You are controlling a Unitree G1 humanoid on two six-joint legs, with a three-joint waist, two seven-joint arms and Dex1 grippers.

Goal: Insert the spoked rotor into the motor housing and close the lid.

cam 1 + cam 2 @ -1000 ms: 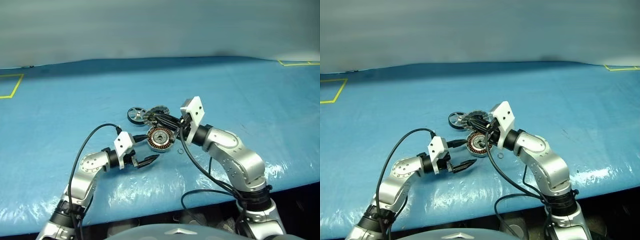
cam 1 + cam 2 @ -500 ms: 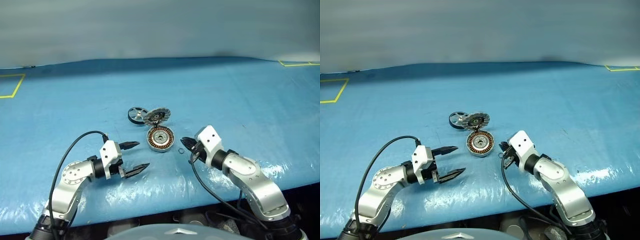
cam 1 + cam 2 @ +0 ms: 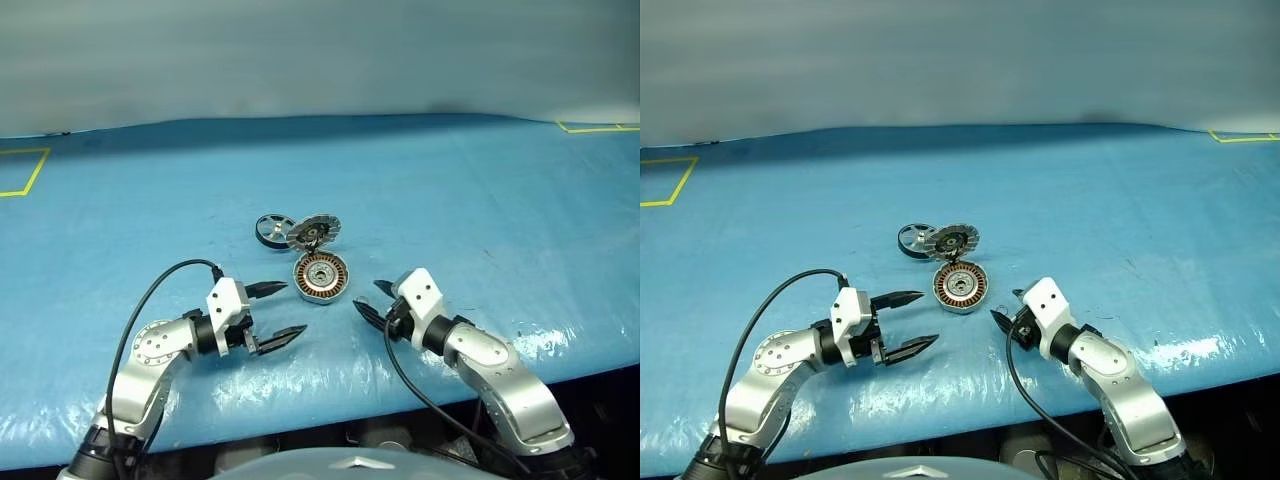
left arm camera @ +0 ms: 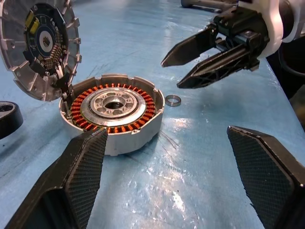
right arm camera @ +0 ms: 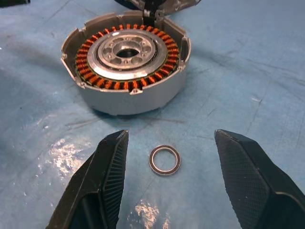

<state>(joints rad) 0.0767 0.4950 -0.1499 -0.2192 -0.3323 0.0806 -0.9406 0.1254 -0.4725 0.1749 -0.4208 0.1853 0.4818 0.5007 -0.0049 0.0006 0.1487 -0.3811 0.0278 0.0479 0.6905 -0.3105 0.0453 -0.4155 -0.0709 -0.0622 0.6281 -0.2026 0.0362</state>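
Observation:
The robot's right gripper should place the small metal ring (image 5: 165,160) into the motor housing's center (image 3: 320,275) before it puts in the spoked rotor, because the ring is lying outside the motor housing.
The motor housing (image 3: 320,276) lies flat on the blue table, its copper windings and silver hub (image 5: 126,52) facing up. The lid (image 3: 314,231) stands tilted on edge against the housing's far rim, toothed face (image 4: 40,47) showing. Just left of the lid, the dark spoked rotor (image 3: 272,229) rests on the table. My left gripper (image 3: 296,308) is open at the housing's near left and holds nothing. At the housing's near right, my right gripper (image 3: 366,295) is open and low over the table. A small metal ring (image 5: 165,160) lies between its fingers.
The blue plastic sheet (image 3: 480,200) covers the whole table, and its front edge runs close under both arms. Yellow tape marks sit at the far left (image 3: 22,170) and far right (image 3: 596,126). A black cable (image 3: 150,300) loops from my left wrist.
My right gripper has let go of the lid, dropped back toward the near right of the housing and opened. The lid stays propped on edge. The left arm has drawn back a little to the near left.

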